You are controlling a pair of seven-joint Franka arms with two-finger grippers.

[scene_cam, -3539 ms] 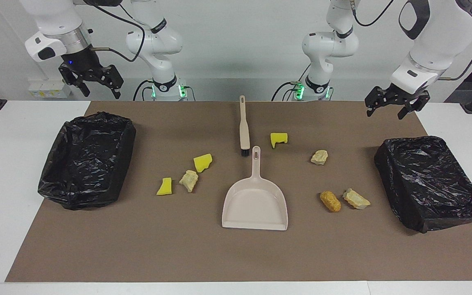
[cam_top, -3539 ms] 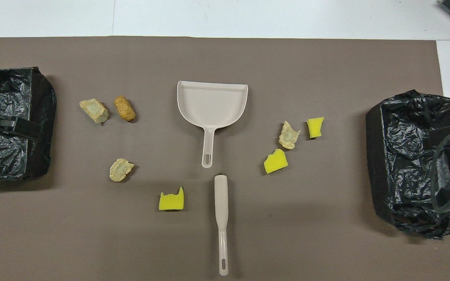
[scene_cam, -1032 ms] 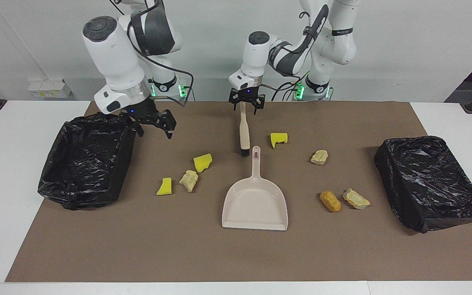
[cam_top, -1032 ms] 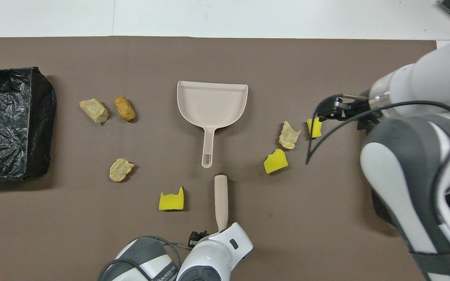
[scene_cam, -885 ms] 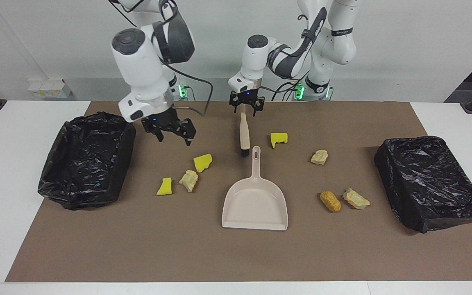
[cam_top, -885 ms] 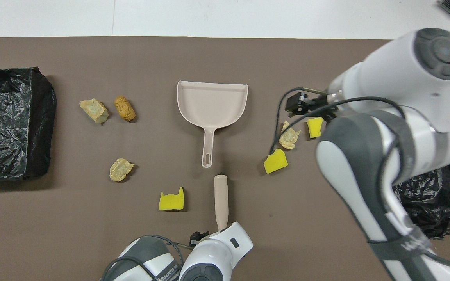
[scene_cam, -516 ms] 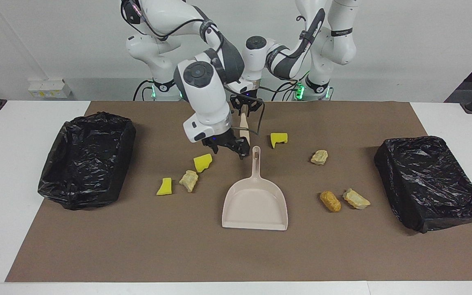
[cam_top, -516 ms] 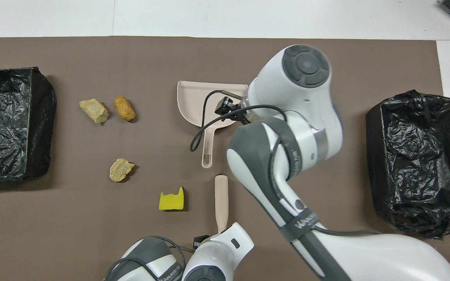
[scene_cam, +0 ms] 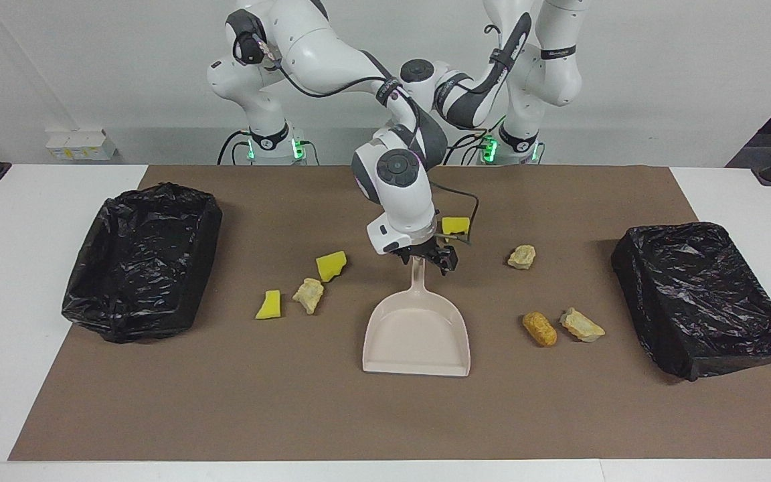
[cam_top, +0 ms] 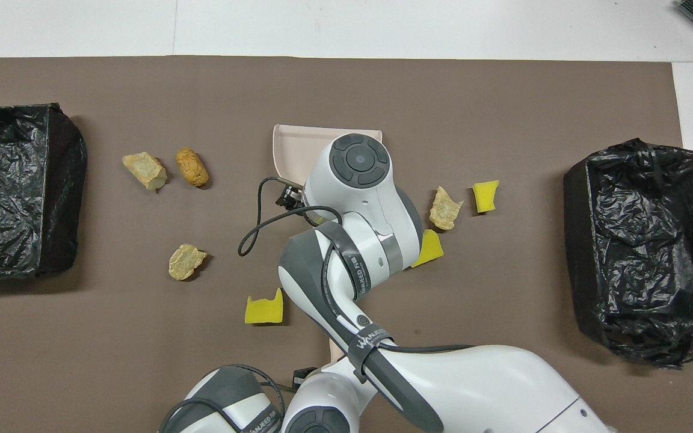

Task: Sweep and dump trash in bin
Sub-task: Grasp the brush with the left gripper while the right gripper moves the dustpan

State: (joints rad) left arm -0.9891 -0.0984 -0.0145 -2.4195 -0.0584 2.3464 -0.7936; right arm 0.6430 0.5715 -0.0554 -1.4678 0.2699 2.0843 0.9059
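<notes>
My right gripper is to take the dustpan's handle (scene_cam: 418,274) and turn the dustpan's opening (scene_cam: 416,369) toward the orange-brown lump before my left gripper sweeps, because that opening faces away from the orange-brown lump now.
The trash is seven scraps on the brown mat: yellow sponge chunks (scene_cam: 456,226) (scene_cam: 331,266) (scene_cam: 268,304), beige lumps (scene_cam: 522,256) (scene_cam: 582,325) (scene_cam: 308,294) and an orange-brown lump (scene_cam: 539,329). The beige dustpan (scene_cam: 416,335) lies mid-mat. My right gripper (scene_cam: 425,258) is low over the end of its handle, fingers open on either side of it. The brush is mostly hidden by my right arm; a bit of its handle (cam_top: 335,349) shows in the overhead view. My left gripper (cam_top: 307,374) is at that handle's end, almost fully hidden.
Two black-lined bins stand at the mat's ends, one (scene_cam: 141,261) toward the right arm's end and one (scene_cam: 700,294) toward the left arm's end. My right arm crosses over the brush and part of a sponge chunk (cam_top: 432,249).
My right gripper swept from beside the bin across the mat to the dustpan handle and lowered onto it. My left gripper moved from beside the other bin to the brush handle and closed on it. No scrap has moved.
</notes>
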